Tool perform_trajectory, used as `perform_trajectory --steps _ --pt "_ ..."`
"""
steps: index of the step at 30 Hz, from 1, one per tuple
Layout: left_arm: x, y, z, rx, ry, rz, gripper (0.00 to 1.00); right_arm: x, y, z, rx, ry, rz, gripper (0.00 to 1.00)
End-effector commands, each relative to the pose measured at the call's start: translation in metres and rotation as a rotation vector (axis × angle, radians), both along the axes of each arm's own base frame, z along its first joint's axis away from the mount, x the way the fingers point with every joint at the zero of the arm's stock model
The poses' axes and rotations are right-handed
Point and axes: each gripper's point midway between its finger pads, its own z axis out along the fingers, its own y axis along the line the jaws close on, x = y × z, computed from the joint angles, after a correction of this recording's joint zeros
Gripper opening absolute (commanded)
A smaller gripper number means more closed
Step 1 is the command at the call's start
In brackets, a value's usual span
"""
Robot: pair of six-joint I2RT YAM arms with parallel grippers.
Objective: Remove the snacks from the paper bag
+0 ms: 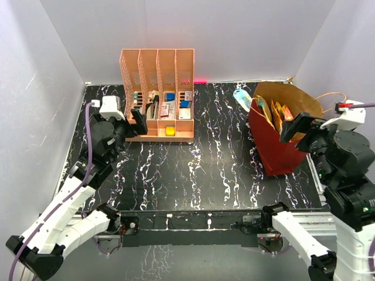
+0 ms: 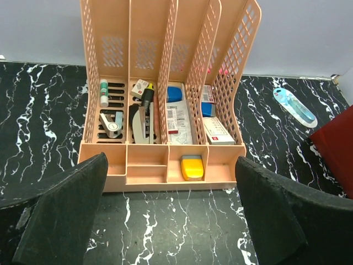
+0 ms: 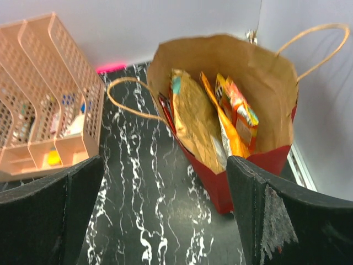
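Note:
The paper bag (image 1: 271,137) is crowded into the corner by the side wall. My right gripper should move it toward the open space (image 1: 220,137) by the organiser before taking out the snacks.
The paper bag (image 1: 275,149) stands open at the right of the table, dark red outside and brown inside. It also shows in the right wrist view (image 3: 218,182). In it stand a mustard-gold chip bag (image 3: 193,118), a flat orange packet (image 3: 230,135) and an orange-red candy bag (image 3: 241,110). A red packet edge (image 3: 165,106) shows at the bag's left wall. My right gripper (image 1: 299,127) is open and empty, just above and to the near right of the bag's mouth (image 3: 162,215). My left gripper (image 1: 132,124) is open and empty in front of the organiser (image 2: 171,215).
A peach slotted organiser (image 1: 158,93) with small items stands at the back left (image 2: 165,110). A light-blue-and-white oval packet (image 1: 241,98) lies by the bag's far left side (image 2: 295,106). The bag's loop handles (image 3: 124,102) stick out sideways. White walls enclose the table.

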Motion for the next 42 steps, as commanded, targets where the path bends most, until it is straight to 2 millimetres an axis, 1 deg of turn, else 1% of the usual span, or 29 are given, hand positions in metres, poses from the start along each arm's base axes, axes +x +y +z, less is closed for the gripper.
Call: perform_trajectory --steps 1,4,7,12,17,22,26,29,33,35,38,40,42 --pt "-0.004 -0.012 0.013 -0.067 -0.111 -0.051 0.98 0.016 0.008 -0.025 0.017 0.066 0.025 0.98" --pt "-0.007 -0.022 0.005 -0.079 -0.123 -0.092 0.98 0.038 0.011 -0.039 0.011 0.101 0.026 0.98" --pt "-0.009 -0.028 0.003 -0.09 -0.139 -0.119 0.98 0.062 0.017 -0.055 0.002 0.145 0.052 0.98" --pt "-0.013 -0.038 0.005 -0.11 -0.167 -0.158 0.98 0.105 0.033 -0.074 -0.026 0.188 0.138 0.98" --pt "-0.016 -0.048 0.008 -0.123 -0.184 -0.197 0.98 0.141 0.041 -0.092 -0.072 0.217 0.185 0.96" --pt "-0.015 -0.055 0.008 -0.126 -0.183 -0.219 0.98 0.165 0.05 -0.106 -0.116 0.252 0.25 0.9" --pt "-0.012 -0.061 0.002 -0.114 -0.161 -0.229 0.98 0.179 0.05 -0.106 -0.149 0.248 0.264 0.87" --pt "-0.009 -0.064 -0.002 -0.108 -0.146 -0.232 0.98 0.186 0.056 -0.101 -0.157 0.235 0.297 0.79" --pt "-0.007 -0.067 -0.006 -0.099 -0.131 -0.234 0.98 0.187 0.072 -0.094 -0.135 0.214 0.384 0.59" --pt "-0.006 -0.067 -0.008 -0.097 -0.122 -0.234 0.98 0.185 0.077 -0.095 -0.113 0.216 0.409 0.5" --pt "-0.005 -0.069 -0.011 -0.098 -0.113 -0.238 0.98 0.179 0.091 -0.096 -0.054 0.218 0.469 0.31" --pt "-0.004 -0.07 -0.013 -0.101 -0.105 -0.24 0.98 0.172 0.106 -0.095 0.002 0.218 0.546 0.23" --pt "-0.004 -0.072 -0.014 -0.106 -0.099 -0.245 0.98 0.163 0.121 -0.091 0.059 0.209 0.623 0.17"
